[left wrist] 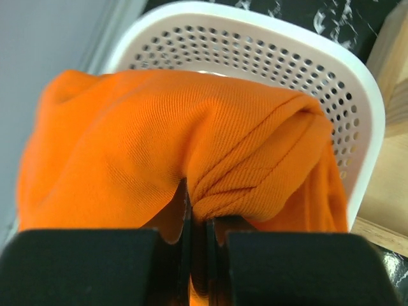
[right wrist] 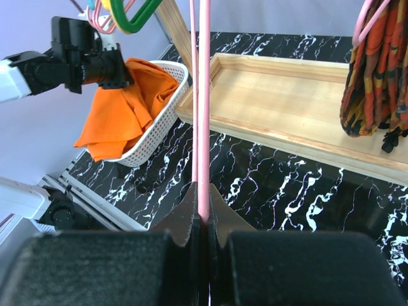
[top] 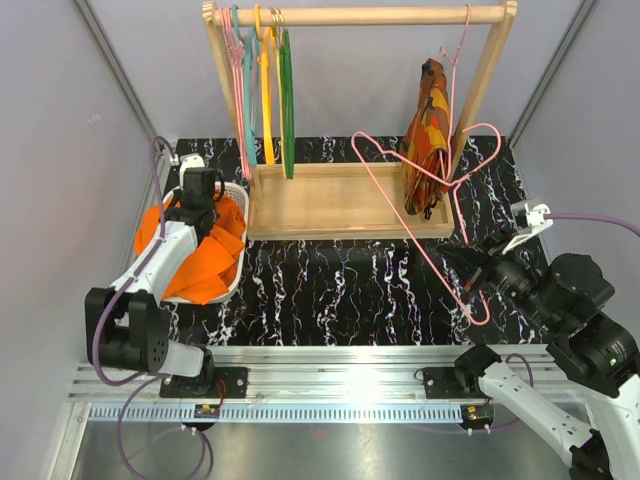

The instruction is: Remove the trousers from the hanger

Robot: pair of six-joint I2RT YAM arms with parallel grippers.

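Observation:
I should keep lowering the fold of the orange trousers (top: 205, 264) with my left gripper and let it go inside the white basket (top: 236, 196), because the trousers are off the pink hanger and bunched over the basket.
The plain orange trousers (top: 205, 262) lie bunched in a white perforated basket (top: 237, 272) at the table's left, spilling over its rim. My left gripper (top: 203, 190) is over the basket, shut on a fold of the trousers (left wrist: 255, 172). The thin pink wire hanger (top: 420, 215) is bare and held tilted above the table at the right. My right gripper (top: 468, 262) is shut on its wire (right wrist: 204, 127). In the right wrist view the trousers (right wrist: 124, 105) and basket (right wrist: 159, 127) show at the left.
A wooden rack with a tray base (top: 330, 200) stands at the back. Green, yellow, teal and pink hangers (top: 265, 90) hang at its left. A camouflage-patterned garment (top: 428, 135) hangs on a pink hanger at its right. Black marble tabletop (top: 340, 290) lies between the arms.

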